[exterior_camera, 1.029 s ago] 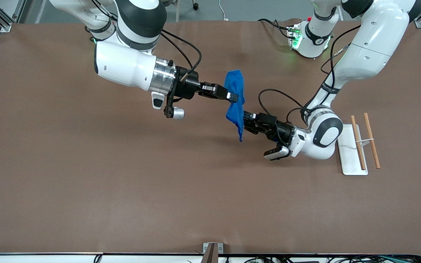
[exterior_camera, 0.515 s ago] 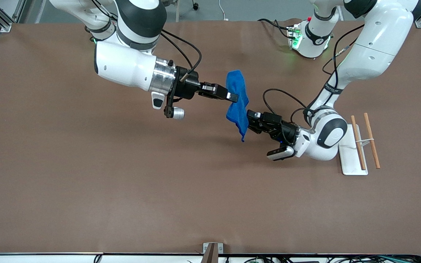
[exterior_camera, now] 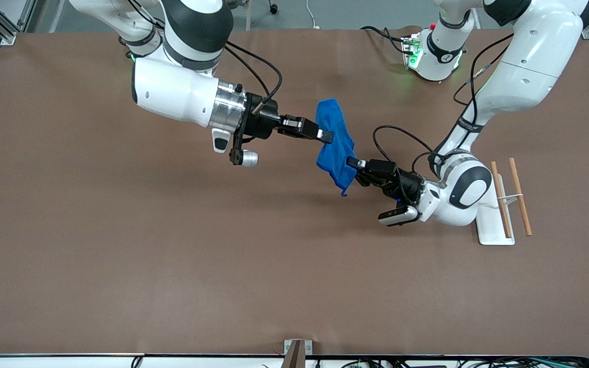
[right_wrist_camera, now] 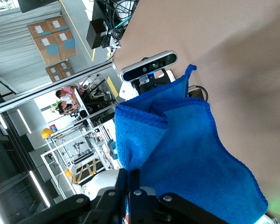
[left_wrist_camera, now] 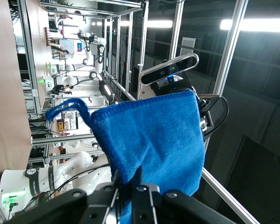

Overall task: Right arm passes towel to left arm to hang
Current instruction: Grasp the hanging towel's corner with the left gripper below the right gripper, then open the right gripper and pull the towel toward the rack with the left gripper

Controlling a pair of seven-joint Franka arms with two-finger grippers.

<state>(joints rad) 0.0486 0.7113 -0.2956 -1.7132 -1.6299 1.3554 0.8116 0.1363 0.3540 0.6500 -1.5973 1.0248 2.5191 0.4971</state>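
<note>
Both of the robot's grippers are closed on the blue towel (exterior_camera: 337,147), so next the right gripper opens and moves away before the left gripper hangs the towel over the wooden sticks (exterior_camera: 512,199).
The blue towel (exterior_camera: 334,143) hangs in the air over the middle of the table, stretched between both grippers. My right gripper (exterior_camera: 326,136) is shut on the towel's upper part; in the right wrist view the towel (right_wrist_camera: 186,149) spreads out from the shut right gripper (right_wrist_camera: 130,173). My left gripper (exterior_camera: 353,164) is shut on the towel's lower edge. From the left wrist view the towel (left_wrist_camera: 154,140) rises out of the left gripper (left_wrist_camera: 129,179), with its small loop tag (left_wrist_camera: 67,106) sticking out at one corner.
A white slab (exterior_camera: 489,214) with two wooden sticks (exterior_camera: 520,203) held by a wire lies at the left arm's end of the table, beside the left arm's elbow. The brown tabletop (exterior_camera: 172,255) stretches bare toward the front camera.
The left gripper has closed on the towel's lower edge and drawn it a little toward the left arm's end. The right gripper has kept its hold and place.
</note>
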